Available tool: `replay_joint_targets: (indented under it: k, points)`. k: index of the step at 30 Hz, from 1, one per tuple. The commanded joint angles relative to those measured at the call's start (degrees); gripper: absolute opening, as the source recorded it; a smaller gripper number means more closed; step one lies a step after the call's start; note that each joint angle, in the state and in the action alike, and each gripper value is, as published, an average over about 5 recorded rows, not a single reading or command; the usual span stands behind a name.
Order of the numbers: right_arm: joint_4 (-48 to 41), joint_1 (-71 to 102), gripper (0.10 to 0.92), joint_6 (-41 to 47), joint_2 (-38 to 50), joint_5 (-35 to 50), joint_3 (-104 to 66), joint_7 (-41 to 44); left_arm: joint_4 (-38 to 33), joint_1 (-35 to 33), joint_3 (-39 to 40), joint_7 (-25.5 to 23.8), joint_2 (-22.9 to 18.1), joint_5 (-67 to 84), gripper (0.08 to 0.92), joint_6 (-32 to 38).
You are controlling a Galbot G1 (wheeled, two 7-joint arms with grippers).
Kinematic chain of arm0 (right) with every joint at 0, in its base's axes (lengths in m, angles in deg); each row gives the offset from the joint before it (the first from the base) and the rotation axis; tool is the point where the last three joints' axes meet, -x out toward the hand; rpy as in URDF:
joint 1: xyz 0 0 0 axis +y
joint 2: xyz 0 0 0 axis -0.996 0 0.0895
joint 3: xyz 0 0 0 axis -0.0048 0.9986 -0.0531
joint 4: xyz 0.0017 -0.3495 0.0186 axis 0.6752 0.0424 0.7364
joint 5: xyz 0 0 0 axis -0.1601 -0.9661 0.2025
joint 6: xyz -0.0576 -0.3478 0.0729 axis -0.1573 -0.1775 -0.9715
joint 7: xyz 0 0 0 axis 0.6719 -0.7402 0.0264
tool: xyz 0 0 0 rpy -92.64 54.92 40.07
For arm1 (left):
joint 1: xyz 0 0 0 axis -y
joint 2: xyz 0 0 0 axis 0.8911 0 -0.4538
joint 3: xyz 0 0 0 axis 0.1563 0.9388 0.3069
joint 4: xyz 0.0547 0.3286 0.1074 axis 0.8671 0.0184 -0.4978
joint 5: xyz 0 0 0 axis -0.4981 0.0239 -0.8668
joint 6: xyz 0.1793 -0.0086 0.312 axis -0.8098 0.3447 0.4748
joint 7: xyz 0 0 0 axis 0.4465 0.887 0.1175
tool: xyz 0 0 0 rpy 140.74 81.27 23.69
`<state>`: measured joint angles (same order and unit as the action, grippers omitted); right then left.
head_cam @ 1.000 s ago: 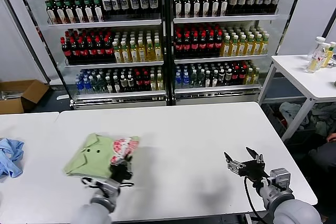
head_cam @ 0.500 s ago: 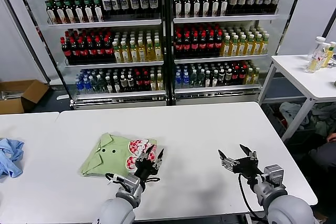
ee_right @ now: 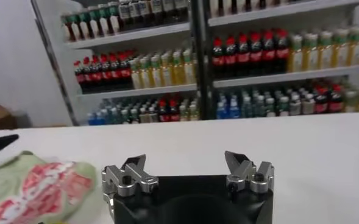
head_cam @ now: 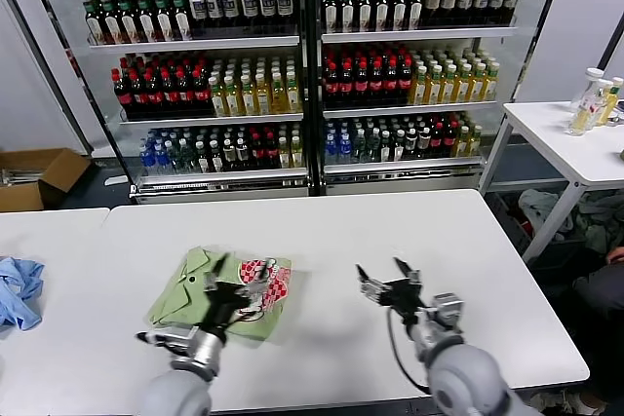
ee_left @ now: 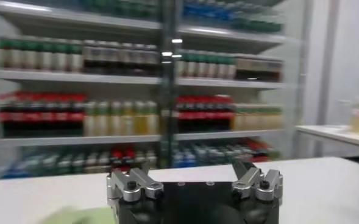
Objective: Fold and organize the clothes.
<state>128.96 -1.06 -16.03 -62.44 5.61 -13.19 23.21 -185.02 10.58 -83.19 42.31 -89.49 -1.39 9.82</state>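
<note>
Next, I take the folded polo shirt (head_cam: pixel 185 291) by its printed end (head_cam: pixel 279 285) with my right gripper and pull the shirt toward the middle of the table, because the shirt lies on my left gripper's side.
The light green polo shirt (head_cam: pixel 195 294) lies folded on the white table (head_cam: pixel 390 231), collar to the left and the red-and-white checkered print (head_cam: pixel 271 284) on top at its right end. My left gripper (head_cam: pixel 241 277) is open and empty just above the shirt's print side. Its wrist view shows the spread gripper (ee_left: pixel 194 173) with nothing between the jaws and a sliver of green shirt (ee_left: pixel 75 217). My right gripper (head_cam: pixel 382 276) is open and empty over bare table to the right of the shirt. Its wrist view shows the open gripper (ee_right: pixel 188 165) and the shirt (ee_right: pixel 33 189) off to one side.
A light blue garment (head_cam: pixel 19 289) lies on the adjoining table at far left. Drink shelves (head_cam: pixel 312 65) stand behind the table. A cardboard box (head_cam: pixel 39 177) sits on the floor at left. A side table (head_cam: pixel 575 143) with bottles stands at right.
The shirt has slid to the right on the table. My left gripper has drawn back over the shirt's print. My right gripper has moved left toward the shirt.
</note>
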Motion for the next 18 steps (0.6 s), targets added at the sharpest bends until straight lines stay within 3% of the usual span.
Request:
replay_joint_targets:
  k: [1,15,18]
  points:
    - [-14.6,-16.5,0.823,-3.1,-14.0,3.6,21.4,-8.4,-0.3,-5.8,-16.9,4.5,2.1,6.0,0.821,2.2]
    - [-20.3,-16.3,0.822,-2.3,-20.9,10.4,25.5,-13.7,-1.5,-7.9,-18.8,5.0,0.4,6.0,0.822,2.0]
    - [-20.3,-16.1,0.783,-2.6,-21.1,11.4,25.2,-14.2,-1.7,-8.1,-18.8,5.1,0.4,6.0,0.823,2.0]
